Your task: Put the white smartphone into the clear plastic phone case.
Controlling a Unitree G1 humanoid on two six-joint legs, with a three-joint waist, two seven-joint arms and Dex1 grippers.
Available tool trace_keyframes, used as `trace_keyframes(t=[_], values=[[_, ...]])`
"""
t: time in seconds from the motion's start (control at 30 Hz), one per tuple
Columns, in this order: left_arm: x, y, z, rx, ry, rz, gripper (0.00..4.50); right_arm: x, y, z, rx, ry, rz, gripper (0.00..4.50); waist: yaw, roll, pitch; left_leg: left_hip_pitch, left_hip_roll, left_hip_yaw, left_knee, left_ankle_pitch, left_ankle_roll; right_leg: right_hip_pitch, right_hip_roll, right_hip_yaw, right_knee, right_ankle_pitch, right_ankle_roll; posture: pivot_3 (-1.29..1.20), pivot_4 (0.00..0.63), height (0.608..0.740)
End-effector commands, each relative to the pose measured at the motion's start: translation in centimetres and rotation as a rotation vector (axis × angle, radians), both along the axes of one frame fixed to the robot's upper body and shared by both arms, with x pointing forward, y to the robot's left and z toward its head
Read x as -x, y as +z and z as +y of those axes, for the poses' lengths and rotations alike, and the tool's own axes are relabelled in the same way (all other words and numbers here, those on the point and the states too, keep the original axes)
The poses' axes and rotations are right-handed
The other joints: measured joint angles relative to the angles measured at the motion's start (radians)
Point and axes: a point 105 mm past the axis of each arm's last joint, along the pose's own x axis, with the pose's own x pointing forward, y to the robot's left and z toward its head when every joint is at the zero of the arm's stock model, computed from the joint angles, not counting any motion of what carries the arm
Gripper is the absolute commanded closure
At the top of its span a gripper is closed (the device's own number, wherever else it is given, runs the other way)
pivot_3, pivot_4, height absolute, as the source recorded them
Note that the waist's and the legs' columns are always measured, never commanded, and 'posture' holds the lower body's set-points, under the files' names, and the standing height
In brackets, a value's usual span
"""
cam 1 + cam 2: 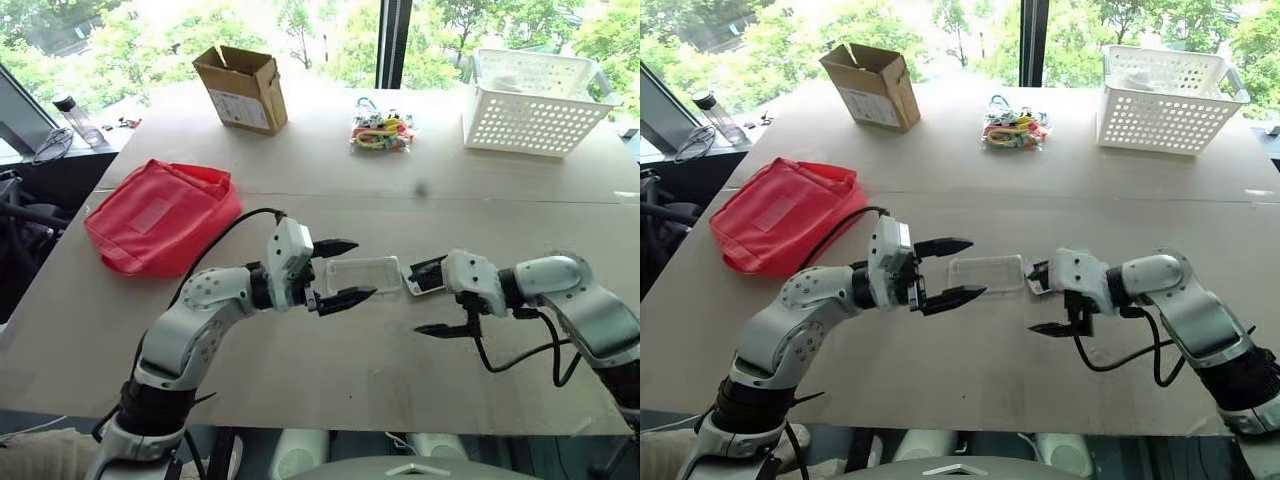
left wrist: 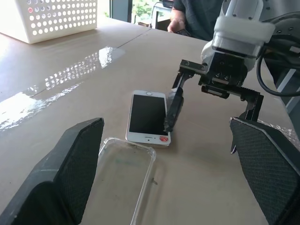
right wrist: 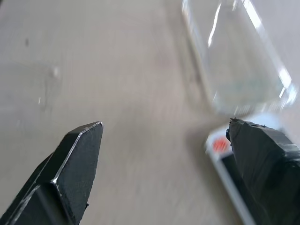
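The white smartphone's outline (image 1: 415,284) is closely matched by the clear case's raised rim (image 1: 363,261), so the smartphone will catch on the case's rim until I push it in.
The clear plastic phone case (image 1: 365,273) lies flat on the table, rim up and empty. My left gripper (image 1: 366,267) is open, with one finger on each side of the case's left end, just above it. The white smartphone (image 2: 147,117) lies screen up, end to end with the case on its right, with a red sticker at the end nearest the case. My right gripper (image 1: 412,300) is open over that phone. One of its fingers (image 2: 172,111) lies along the phone's long edge, the other stands off over bare table. In the right wrist view the case (image 3: 239,61) and the phone's corner (image 3: 219,149) show.
A red bag (image 1: 160,225) lies at the left. At the back stand a cardboard box (image 1: 243,88), a bundle of coloured items (image 1: 382,130) and a white perforated basket (image 1: 535,100). A person (image 2: 197,18) sits off the table's right side.
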Motion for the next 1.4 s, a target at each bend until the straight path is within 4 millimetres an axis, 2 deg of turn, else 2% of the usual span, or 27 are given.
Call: trace_keyframes(t=[0.03,0.1,0.2,0.33,0.43,0.67,0.87,1.07,1.1,1.17,1.23,1.27,1.33,1.4], values=[[0.3,0.8,0.4,0.01,0.006,-0.039,0.13,-1.5,2.6,-0.6,-0.035,-0.012,-0.071,0.0,0.003,0.0,0.0,0.0,0.0,0.0,0.0,0.0,0.0,0.0,-0.001,0.0,-0.001,0.0,0.0,0.0,0.15,0.74],[0.1,0.8,0.6,0.009,0.011,-0.038,0.13,-2.3,3.0,-0.9,-0.011,-0.02,-0.109,0.0,0.003,0.0,0.0,0.0,0.0,0.0,0.0,0.0,0.0,0.0,-0.001,0.0,-0.001,0.0,0.0,0.0,0.15,0.74],[-0.1,0.8,0.9,0.012,0.019,-0.038,0.13,-4.4,2.0,-2.0,0.104,-0.032,-0.196,0.0,0.002,0.0,0.0,0.0,0.0,0.0,0.0,0.0,0.0,0.0,-0.001,0.0,-0.001,0.0,0.0,0.0,0.15,0.74],[-0.2,0.8,1.3,0.005,0.033,-0.054,0.13,-5.9,-1.6,-3.6,0.257,-0.021,-0.078,0.0,-0.002,0.0,0.0,0.0,0.0,0.001,0.0,0.0,0.0,0.0,-0.001,0.0,0.0,0.0,0.0,0.0,0.15,0.74],[0.1,0.9,1.7,0.004,0.03,-0.056,0.13,-6.4,-2.9,-4.3,0.318,-0.004,-0.022,0.0,-0.006,0.0,0.0,0.001,0.0,0.002,0.0,0.0,0.0,0.0,-0.001,0.001,0.0,0.0,0.0,0.0,0.15,0.74],[1.3,0.5,2.5,-0.016,0.013,-0.025,0.13,-6.5,-3.9,-6.1,0.412,0.029,0.086,0.0,0.002,-0.002,-0.001,0.002,0.0,0.001,0.0,0.0,0.0,0.002,-0.002,0.0,-0.001,0.0,0.0,0.0,0.15,0.74],[1.7,0.1,3.6,-0.025,0.043,-0.008,0.13,-5.2,-2.8,-5.7,0.348,0.057,0.126,0.0,0.003,-0.001,-0.001,0.002,0.0,-0.001,0.0,0.0,0.0,0.004,-0.003,-0.001,-0.003,0.0,0.0,0.0,0.15,0.74],[1.8,-0.5,4.3,-0.049,0.064,-0.005,0.13,-5.6,-4.8,-6.2,0.38,0.006,0.066,0.0,0.003,-0.001,-0.001,0.001,0.0,-0.004,-0.002,0.0,0.0,0.004,-0.003,-0.004,-0.005,0.0,0.0,0.0,0.15,0.74],[1.8,-0.4,4.3,-0.048,0.066,-0.005,0.0,-5.8,-5.3,-6.3,0.391,-0.014,0.063,0.39,0.002,-0.002,-0.001,0.002,0.0,-0.004,-0.002,0.0,0.0,0.004,-0.003,-0.004,-0.005,0.0,0.0,0.0,0.15,0.74],[1.8,-0.4,4.4,-0.048,0.068,-0.006,0.0,-5.8,-5.9,-6.6,0.402,-0.04,0.083,0.7,-0.001,-0.005,-0.004,0.003,0.0,-0.003,-0.002,0.0,0.0,0.006,-0.003,-0.004,-0.005,0.0,0.0,0.0,0.15,0.74],[1.8,-0.4,4.6,-0.051,0.072,-0.004,0.0,-5.6,-6.1,-6.9,0.397,-0.063,0.1,1.57,-0.005,-0.008,-0.005,0.006,0.0,-0.003,-0.002,0.0,0.0,0.009,-0.003,-0.003,-0.005,0.0,-0.001,0.0,0.15,0.74],[1.8,-0.4,4.7,-0.053,0.076,-0.002,0.0,-5.7,-6.1,-6.9,0.386,-0.084,0.101,1.73,-0.004,-0.008,-0.005,0.013,0.0,-0.002,-0.002,0.0,0.0,0.016,-0.003,-0.002,-0.006,0.0,-0.001,0.0,0.15,0.74],[1.8,-0.5,4.9,-0.055,0.084,0.001,0.0,-5.7,-5.8,-7.1,0.361,-0.12,0.1,1.73,-0.003,-0.008,-0.005,0.021,0.0,-0.002,-0.002,0.0,0.0,0.024,-0.003,-0.003,-0.008,-0.001,-0.001,0.0,0.15,0.74],[1.9,-0.6,5.0,-0.051,0.097,0.004,0.0,-5.5,-5.0,-7.5,0.312,-0.168,0.09,1.73,0.0,-0.009,-0.007,0.023,0.0,-0.002,-0.002,0.0,0.001,0.025,-0.003,-0.002,-0.008,-0.003,-0.005,0.0,0.15,0.74]])
